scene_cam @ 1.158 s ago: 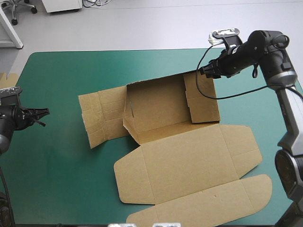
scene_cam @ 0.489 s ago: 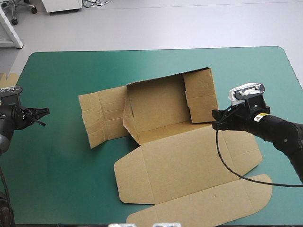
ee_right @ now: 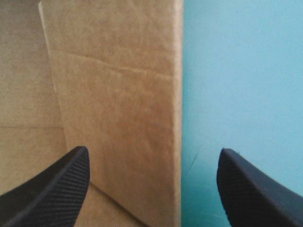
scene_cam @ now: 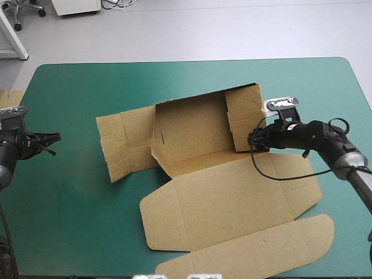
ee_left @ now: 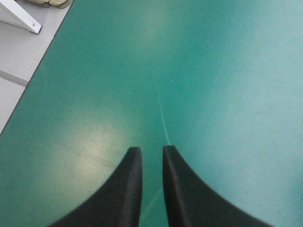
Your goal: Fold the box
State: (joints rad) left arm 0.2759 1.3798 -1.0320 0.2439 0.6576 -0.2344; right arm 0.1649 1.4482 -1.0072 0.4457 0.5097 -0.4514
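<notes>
My gripper will lift the brown box by its side, and the wide lid panel (scene_cam: 232,203) should come along, still spread open, because a long crease (scene_cam: 212,167) joins them.
The brown box (scene_cam: 195,131) lies mid-table, partly formed: a back wall and a left inner wall stand raised, and the wide lid panel (scene_cam: 232,200) lies flat toward the near edge. Its left side flap (scene_cam: 125,145) lies flat on the cover. The right side flap (scene_cam: 247,116) is folded inward over the box's opening. My right gripper (scene_cam: 253,140) sits at that flap's near corner, open. In the right wrist view the flap (ee_right: 123,94) shows its broad face, with the box's right edge between the spread fingers of the right gripper (ee_right: 154,150). My left gripper (scene_cam: 55,142) hovers by the table's left edge, shut and empty (ee_left: 149,149).
More brown board (scene_cam: 9,96) shows at the table's left edge, also seen past the cover's corner as board (ee_left: 47,2) in the left wrist view. Bare teal-green cover (scene_cam: 75,221) spans the left and near-left of the table.
My right arm came down from the box's far right corner, swung out to the right, then moved in to the right flap's near corner. The left arm has not moved.
</notes>
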